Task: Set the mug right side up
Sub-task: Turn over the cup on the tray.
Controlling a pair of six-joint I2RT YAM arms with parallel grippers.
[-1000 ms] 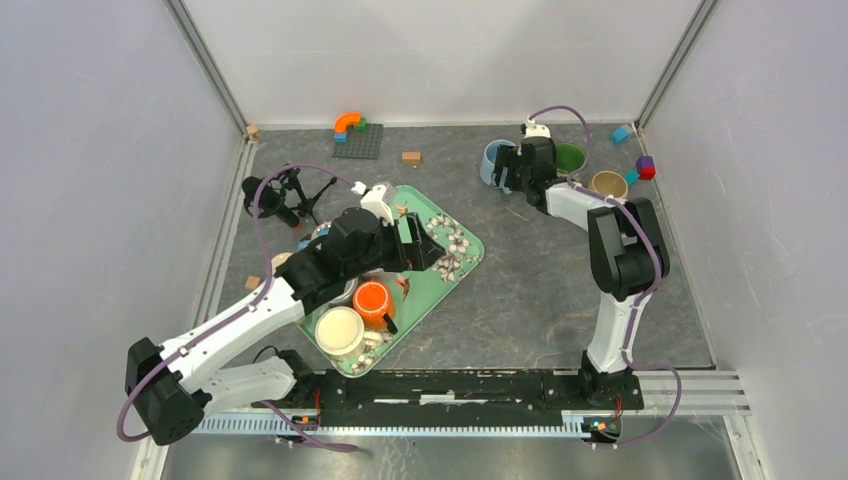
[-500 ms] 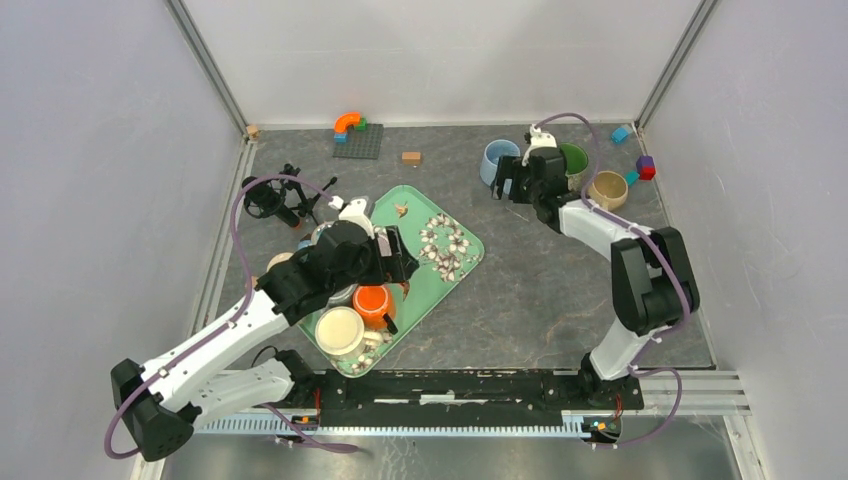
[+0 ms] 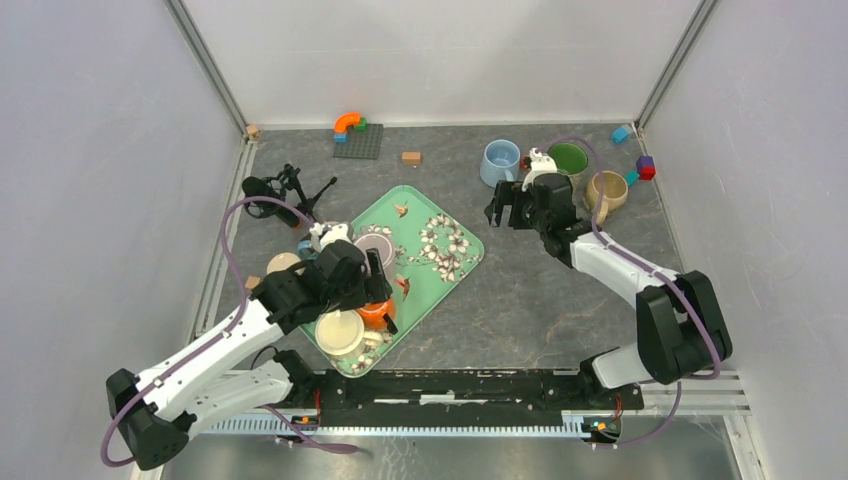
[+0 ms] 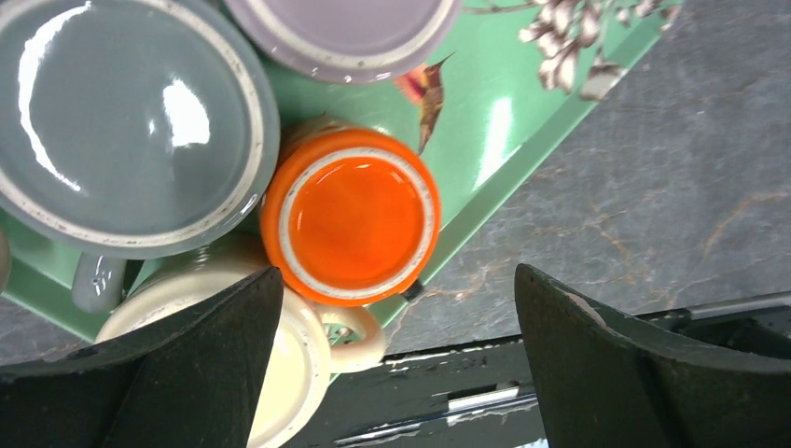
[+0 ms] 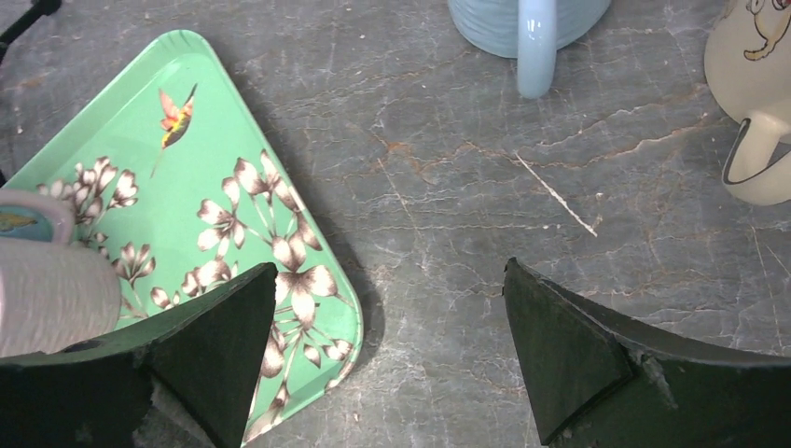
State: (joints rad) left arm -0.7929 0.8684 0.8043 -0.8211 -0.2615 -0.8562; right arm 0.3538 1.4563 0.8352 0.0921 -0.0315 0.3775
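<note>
The orange mug's black handle [image 3: 390, 324] pokes out over the tray's open edge [image 3: 440, 304], so the robot's right gripper should keep going toward that edge until it closes on the handle.
An orange mug [image 4: 350, 219] stands upside down on the green flowered tray [image 4: 494, 131], its base facing up. It is packed against an upside-down cream mug [image 4: 280, 373], a grey mug [image 4: 121, 121] and a lilac mug [image 4: 340, 28]. My left gripper [image 4: 396, 364] hangs open above the orange mug's near edge, holding nothing. In the top view it [image 3: 375, 285] partly hides the orange mug [image 3: 372, 312]. My right gripper [image 3: 505, 210] is open and empty over the bare table, between the tray [image 3: 445, 255] and an upright blue mug [image 3: 500, 160].
A green mug [image 3: 571, 158] and a tan mug [image 3: 607, 187] stand upright at the back right. Toy bricks [image 3: 355, 135], a small wooden block [image 3: 411, 157] and a black tripod-like object [image 3: 285, 195] lie at the back and left. Metal frame rails border the table.
The left arm has drawn back toward the near edge and now sits over the orange mug. The right arm has pulled away from the blue mug, its jaws widening slightly.
</note>
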